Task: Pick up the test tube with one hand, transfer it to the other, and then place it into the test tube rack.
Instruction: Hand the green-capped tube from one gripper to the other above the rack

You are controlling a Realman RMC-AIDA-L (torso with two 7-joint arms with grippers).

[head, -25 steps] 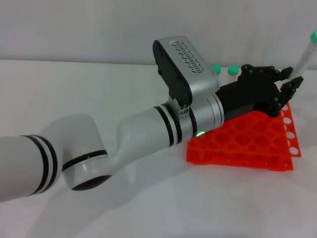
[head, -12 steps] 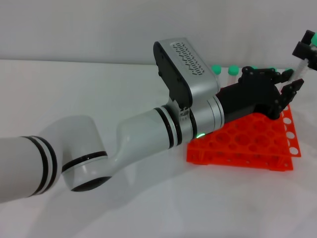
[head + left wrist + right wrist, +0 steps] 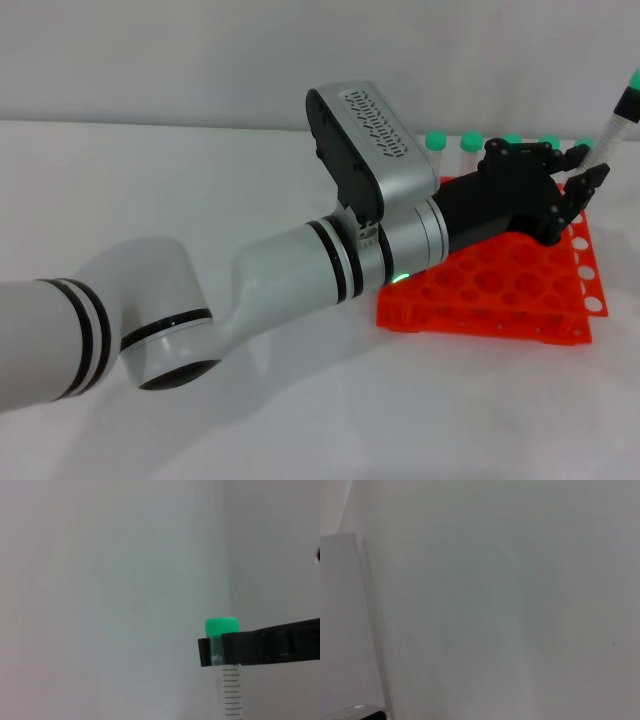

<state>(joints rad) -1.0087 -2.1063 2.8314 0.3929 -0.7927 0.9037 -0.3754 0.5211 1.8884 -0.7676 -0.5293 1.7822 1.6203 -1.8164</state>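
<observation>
The robot's left gripper reaches over the rack [image 3: 488,283] while its right gripper grips the test tube [image 3: 605,140]. The left gripper should move back out of the way before the right gripper puts the test tube in place.
The test tube [image 3: 612,128], clear with a green cap, hangs tilted at the far right edge above the orange-red rack [image 3: 500,300]. A black finger of my right gripper [image 3: 626,102] clamps it just under the cap. The left wrist view shows this clamp [image 3: 265,647] on the tube [image 3: 231,690]. The rest of the right arm is out of view. My left gripper [image 3: 585,168] reaches across over the rack. Its fingers are closed on the tube's lower end.
Several other green-capped tubes [image 3: 470,141] stand along the rack's far row behind the left wrist. The thick white left arm [image 3: 300,270] crosses the table from the left. The right wrist view shows pale surfaces and a bit of a silver-and-black arm part at the bottom left.
The right gripper came in at the tube's cap end and has closed on the tube. The left fingers have stayed closed on the tube.
</observation>
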